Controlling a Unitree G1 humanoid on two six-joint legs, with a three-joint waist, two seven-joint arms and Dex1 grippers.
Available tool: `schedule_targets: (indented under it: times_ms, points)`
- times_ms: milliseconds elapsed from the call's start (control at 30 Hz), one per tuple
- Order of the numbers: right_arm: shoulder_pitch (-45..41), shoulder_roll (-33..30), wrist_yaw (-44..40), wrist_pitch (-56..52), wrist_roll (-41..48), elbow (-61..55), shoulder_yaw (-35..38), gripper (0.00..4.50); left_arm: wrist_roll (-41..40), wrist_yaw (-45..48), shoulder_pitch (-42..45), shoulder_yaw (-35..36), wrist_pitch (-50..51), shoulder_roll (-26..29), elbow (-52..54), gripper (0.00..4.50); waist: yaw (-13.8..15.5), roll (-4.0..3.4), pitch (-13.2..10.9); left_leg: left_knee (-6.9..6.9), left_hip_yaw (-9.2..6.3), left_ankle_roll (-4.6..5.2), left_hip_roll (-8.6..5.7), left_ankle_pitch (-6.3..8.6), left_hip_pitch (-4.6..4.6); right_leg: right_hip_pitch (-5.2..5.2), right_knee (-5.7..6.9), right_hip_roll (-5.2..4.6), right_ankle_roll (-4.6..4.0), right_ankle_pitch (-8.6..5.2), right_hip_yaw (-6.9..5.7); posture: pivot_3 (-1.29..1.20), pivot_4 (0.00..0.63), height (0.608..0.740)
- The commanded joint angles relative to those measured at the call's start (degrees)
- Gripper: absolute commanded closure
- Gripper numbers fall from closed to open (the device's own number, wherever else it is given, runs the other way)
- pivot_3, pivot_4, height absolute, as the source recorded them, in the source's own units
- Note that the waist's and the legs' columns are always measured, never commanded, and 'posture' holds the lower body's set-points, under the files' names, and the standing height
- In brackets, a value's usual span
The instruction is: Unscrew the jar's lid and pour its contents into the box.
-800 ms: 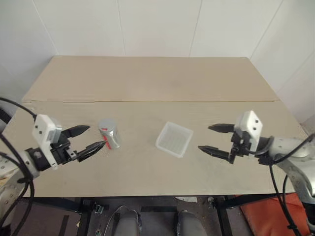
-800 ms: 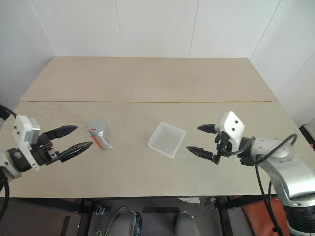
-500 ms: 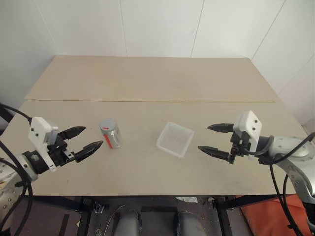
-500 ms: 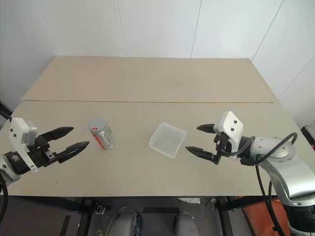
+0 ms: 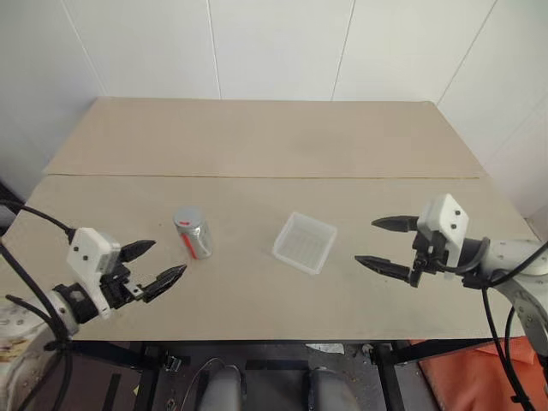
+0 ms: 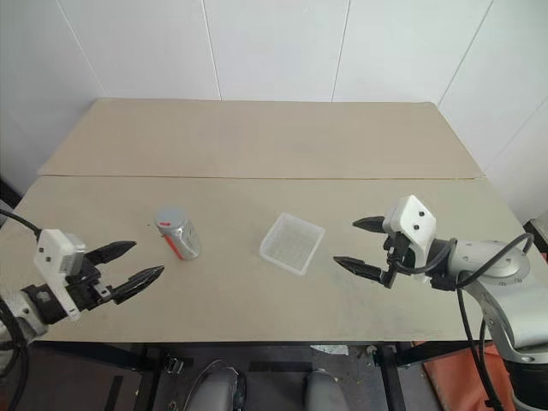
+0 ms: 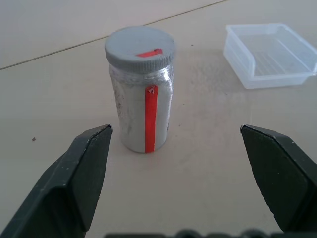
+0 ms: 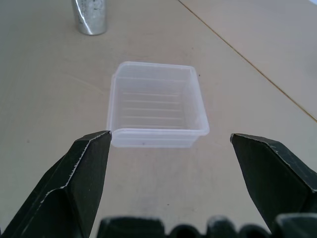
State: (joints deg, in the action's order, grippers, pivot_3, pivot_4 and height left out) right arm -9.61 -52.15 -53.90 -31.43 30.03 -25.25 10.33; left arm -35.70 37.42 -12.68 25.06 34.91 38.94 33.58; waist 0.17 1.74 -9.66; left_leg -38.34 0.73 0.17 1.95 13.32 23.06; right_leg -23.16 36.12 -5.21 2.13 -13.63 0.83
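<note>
I expect the grey lid [image 5: 187,214] to turn yet stay on the jar through repeated twists when I unscrew it, because it has a deep ridged rim [image 7: 142,66].
The jar [image 5: 193,233] stands upright on the table, silvery with a red stripe, and its grey lid [image 7: 140,48] is screwed on. Its contents are hidden inside. To its right lies the box [image 5: 304,242], a shallow translucent white tray, with nothing in it. My left gripper [image 5: 159,265] hangs open near the table's front edge, a little short of the jar and apart from it. My right gripper [image 5: 381,243] is open too, to the right of the box and pointing at it. Nothing is held between either pair of fingers.
The pale wooden table [image 5: 257,154] has a seam running across its middle and white walls behind it. Its front edge lies just below both grippers.
My left gripper has drawn back from the jar toward the front edge. The right gripper has shifted slightly to the right, away from the box. Jar and box have stayed put.
</note>
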Motion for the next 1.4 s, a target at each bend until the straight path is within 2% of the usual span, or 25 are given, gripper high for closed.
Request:
schedule_targets:
  times_ms: [33,233,400,567,900,1400]
  points:
    - [0.39,-2.41,-1.04,0.91,-0.61,-1.5,2.19,0.03,6.03,-7.48,-0.02,-4.44,-4.31,-5.87,0.99,0.0,0.07,0.03,0.01,0.0,0.0,0.0,-0.01,0.0,0.02,-0.01,0.0,-0.01,0.0,0.01,0.01,0.0,0.15,0.74]
    - [0.06,-3.62,-2.79,1.48,-0.16,-0.73,3.33,0.03,14.41,-12.46,0.79,-11.46,-12.92,-13.9,-1.72,0.0,0.42,0.04,0.03,-0.01,-0.01,0.0,0.0,0.0,0.0,0.0,0.02,0.02,-0.03,0.02,0.0,0.0,0.15,0.74]
    - [-0.39,-3.53,-2.78,1.35,-0.05,-1.22,3.72,0.03,19.06,-14.98,2.88,-13.99,-18.36,-17.59,-5.98,0.0,0.43,0.04,0.03,-0.01,-0.01,0.0,0.0,0.0,0.0,0.01,0.02,0.03,-0.03,0.03,-0.01,0.0,0.15,0.74]
    - [-0.04,-3.89,-3.04,1.49,-0.15,-1.43,4.59,0.03,22.32,-16.41,4.89,-15.24,-22.59,-18.94,-10.03,0.0,0.46,0.04,0.03,-0.02,-0.01,0.0,-0.01,0.0,0.0,0.01,0.01,0.02,-0.03,0.03,-0.01,0.0,0.15,0.74]
    - [1.02,-5.11,-6.95,0.58,3.02,-0.57,6.77,0.03,23.57,-17.17,10.21,-17.41,-25.19,-21.65,-15.62,0.0,0.48,0.04,0.03,-0.03,-0.02,0.0,-0.01,0.0,0.02,0.01,0.01,0.03,-0.02,0.03,-0.02,0.0,0.15,0.74]
    - [1.12,-7.2,-11.43,0.51,5.55,-0.52,7.51,0.03,25.44,-18.42,15.75,-18.21,-28.75,-22.9,-21.29,0.0,0.49,0.04,0.03,-0.03,-0.02,0.0,-0.01,0.0,0.01,0.02,0.02,0.03,-0.01,0.04,-0.02,0.0,0.15,0.74]
